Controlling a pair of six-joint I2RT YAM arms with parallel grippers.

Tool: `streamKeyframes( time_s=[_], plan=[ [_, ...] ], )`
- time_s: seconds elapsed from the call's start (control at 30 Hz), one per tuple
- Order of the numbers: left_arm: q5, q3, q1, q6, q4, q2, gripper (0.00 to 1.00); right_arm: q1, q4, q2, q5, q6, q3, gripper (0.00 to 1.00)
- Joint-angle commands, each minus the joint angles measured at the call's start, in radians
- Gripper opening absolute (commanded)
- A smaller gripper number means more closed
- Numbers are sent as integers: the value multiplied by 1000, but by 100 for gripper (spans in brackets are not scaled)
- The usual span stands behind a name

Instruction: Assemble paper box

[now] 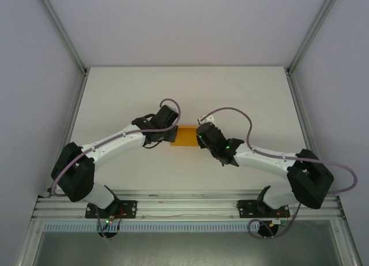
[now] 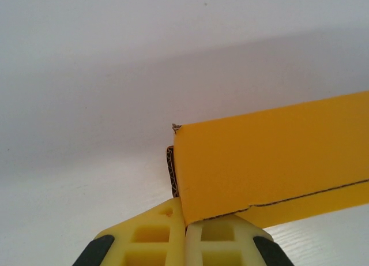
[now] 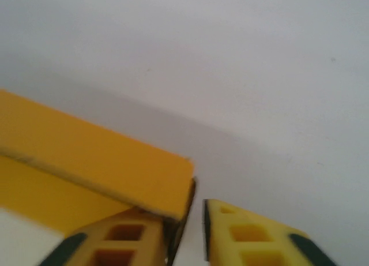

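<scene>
A card edge (image 2: 172,171) sticks out of the paper box's end beyond the robot's left gripper, so the left gripper should back away and approach that end (image 2: 177,146) straight on.
The paper box (image 1: 185,136) is a small, low, orange-yellow card box in the middle of the white table, held between my two grippers. My left gripper (image 1: 172,135) is at its left end. In the left wrist view the yellow fingers of the left gripper (image 2: 185,234) are pressed together on the lower corner of the paper box (image 2: 271,162). My right gripper (image 1: 199,138) is at the right end. In the right wrist view the right gripper (image 3: 193,234) has a narrow gap between its fingers. The end wall of the paper box (image 3: 98,162) leans against the left finger, apart from the right one.
The white table (image 1: 184,93) stretches out behind and to both sides of the box. Pale enclosure walls with metal corner posts (image 1: 63,32) close it in. An aluminium rail (image 1: 184,207) carrying both arm bases runs along the near edge.
</scene>
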Motion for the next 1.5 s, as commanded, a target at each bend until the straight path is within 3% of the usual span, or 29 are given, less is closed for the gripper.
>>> streamKeyframes(
  time_s=[0.0, 0.07, 0.17, 0.3, 0.4, 0.53, 0.67, 0.8, 0.9, 1.03, 1.17, 1.33, 1.47],
  plan=[
    [37, -43, -19, -12, -15, 52, 0, -25, -30, -93, -125, -12, 0, 42],
    [42, -35, -19, -9, -7, 55, 0, -59, -33, -131, -204, -1, 1, 54],
    [48, -26, -19, -3, -7, 56, 0, -102, -41, -166, -280, 15, 10, 65],
    [57, -22, -19, 3, -6, 56, 0, -131, -61, -146, -239, 39, 53, 68],
    [58, -18, -19, 2, -6, 58, 0, -167, -84, -89, -252, 73, 85, 64],
    [65, -16, -20, 3, -2, 58, 0, -212, -104, -22, -280, 118, 88, 51],
    [63, -6, -19, 10, -2, 50, 0, -218, -58, 11, -290, 139, 39, 38],
    [84, 10, -19, 32, -9, 43, 0, -218, 21, 27, -326, 169, -36, 32],
    [96, 29, -19, 59, -25, 30, 11, -217, 65, 31, -379, 172, -82, 31],
    [133, 75, -19, 105, -71, 5, 32, -217, 67, 38, -359, 193, -110, 28],
    [135, 120, -19, 125, -130, -17, 45, -212, 65, 44, -358, 205, -127, 27],
    [162, 146, -18, 112, -150, -42, 75, -211, 71, 42, -336, 222, -160, 26],
    [102, 162, 6, 46, -145, -38, 84, -209, 71, 48, -322, 208, -176, 25]
  ],
)
